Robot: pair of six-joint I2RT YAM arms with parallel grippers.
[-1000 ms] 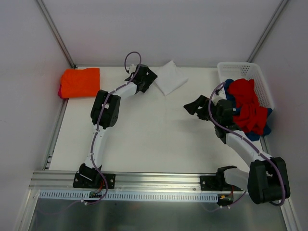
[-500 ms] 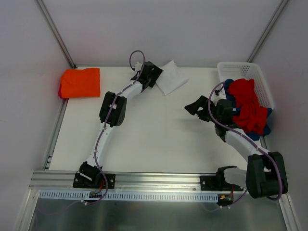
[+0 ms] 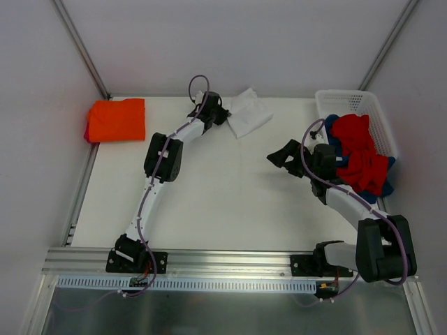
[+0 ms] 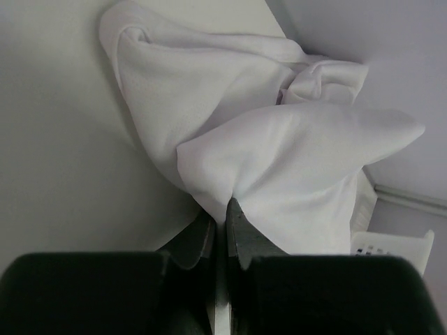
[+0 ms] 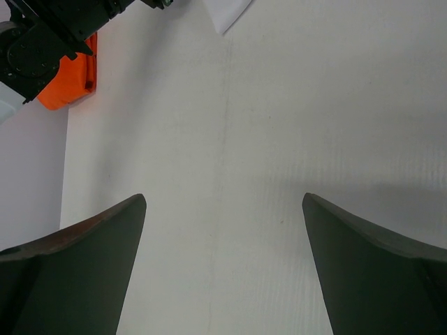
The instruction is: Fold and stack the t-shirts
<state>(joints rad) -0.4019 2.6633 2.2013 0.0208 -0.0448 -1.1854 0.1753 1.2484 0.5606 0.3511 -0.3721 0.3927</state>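
Note:
My left gripper is holding the white t-shirt by the edge closest to the orange t-shirt. I should keep pulling until the white t-shirt lies over the orange one.
A folded white t-shirt lies at the back middle of the table; in the left wrist view the white t-shirt bunches up in front of the fingers. My left gripper is shut on its left edge, pinching a fold of cloth. A folded bright orange t-shirt rests at the back left over a red one. My right gripper hovers open over bare table at mid right, nothing between its fingers. Red t-shirts and blue ones fill the basket.
The white perforated basket stands at the back right against the wall. Metal frame posts run up at both back corners. The table's left edge has a rail beside the orange stack.
My left gripper reached further to the white t-shirt's edge and closed on it. The right arm barely shifted and stayed open.

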